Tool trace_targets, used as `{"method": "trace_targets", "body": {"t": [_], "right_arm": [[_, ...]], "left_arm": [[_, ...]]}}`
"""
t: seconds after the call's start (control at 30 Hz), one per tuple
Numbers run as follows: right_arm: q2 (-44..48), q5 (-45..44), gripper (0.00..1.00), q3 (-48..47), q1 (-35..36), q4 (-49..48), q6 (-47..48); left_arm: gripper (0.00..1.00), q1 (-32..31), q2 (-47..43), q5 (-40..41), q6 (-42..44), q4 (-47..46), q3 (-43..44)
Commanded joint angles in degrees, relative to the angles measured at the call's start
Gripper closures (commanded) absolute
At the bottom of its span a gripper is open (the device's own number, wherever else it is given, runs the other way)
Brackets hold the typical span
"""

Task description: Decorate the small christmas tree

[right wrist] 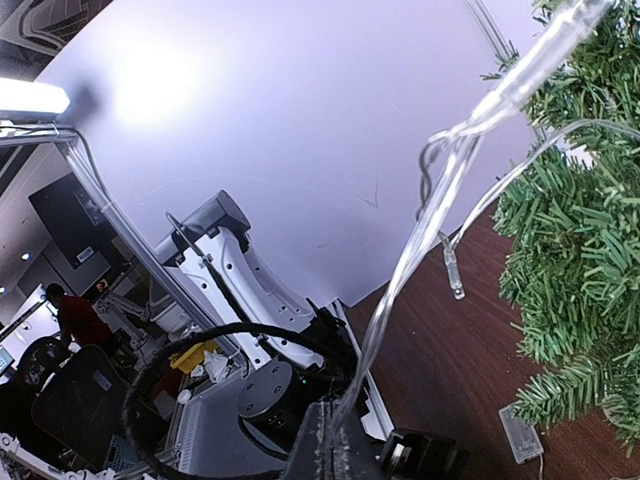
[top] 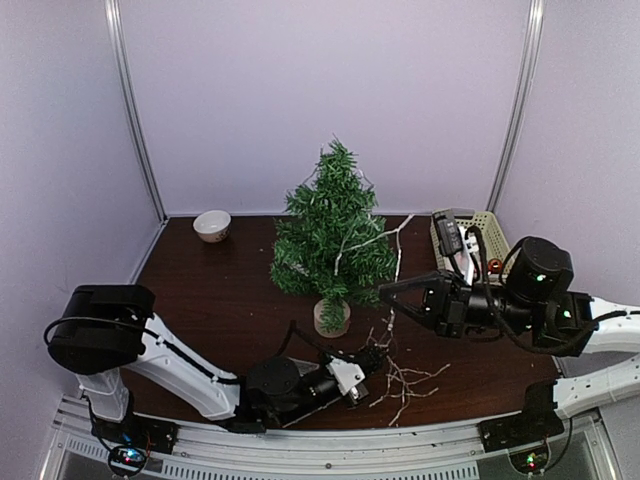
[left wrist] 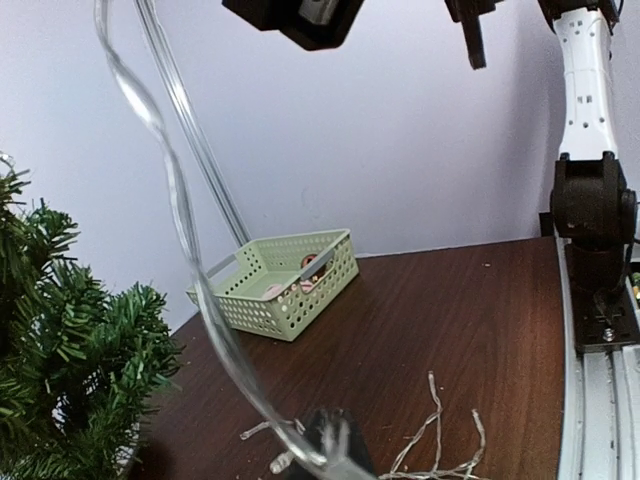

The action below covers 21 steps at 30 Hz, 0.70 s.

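Note:
Next, I open my right gripper first, before my left gripper pulls the string across the tree's front [top: 325,218], because both grippers hold the string of lights [top: 398,258] beside the tree.
The small christmas tree [top: 335,232] stands mid-table on its pale base [top: 332,318]. A clear string of lights [top: 372,238] hangs across its right side and trails into a loose tangle [top: 408,382] on the table. My left gripper [top: 376,354] lies low by that tangle, shut on the string; in the left wrist view the wire [left wrist: 185,230] climbs from the closed jaws [left wrist: 338,452] past the tree [left wrist: 70,370]. My right gripper [top: 384,291] hovers right of the tree, shut on the same string [right wrist: 440,215], with the branches [right wrist: 585,250] close by.
A white bowl [top: 212,225] sits at the back left. At the back right a pale green perforated basket [top: 482,236] [left wrist: 285,282] holds small items. A small clear box [right wrist: 521,434] lies under the tree. Grey walls and metal posts enclose the table.

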<state>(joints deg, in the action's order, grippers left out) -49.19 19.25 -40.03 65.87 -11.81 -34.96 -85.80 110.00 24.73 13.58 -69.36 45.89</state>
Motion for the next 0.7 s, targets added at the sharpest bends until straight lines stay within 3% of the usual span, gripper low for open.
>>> {"method": "trace_targets", "body": {"t": [0.0, 0.23, 0.37, 0.5, 0.67], "right_arm": [[-0.6, -1.2, 1.0, -2.4, 1.2, -3.2, -0.2], [-1.4, -4.0, 0.92, -3.6, 1.5, -2.6, 1.3], [-3.0, -5.3, 0.73, -4.9, 1.6, -1.8, 2.6], [-5.0, -4.8, 0.66, -6.2, 1.6, -3.0, 3.4], [-7.5, -3.8, 0.56, -9.0, 1.7, -3.1, 5.2]], "left_arm": [[1.0, -2.7, -6.3, 2.8, 1.9, -5.0, -3.6], [1.0, -8.5, -18.8, 11.1, 3.0, 0.6, -10.8], [1.0, -10.3, -30.9, 16.3, -0.4, 10.1, -14.5], [1.0, -10.9, -44.7, 20.9, 0.1, 22.3, -15.5], [1.0, -10.6, -57.8, 26.1, 7.2, 34.9, -11.9]]}}
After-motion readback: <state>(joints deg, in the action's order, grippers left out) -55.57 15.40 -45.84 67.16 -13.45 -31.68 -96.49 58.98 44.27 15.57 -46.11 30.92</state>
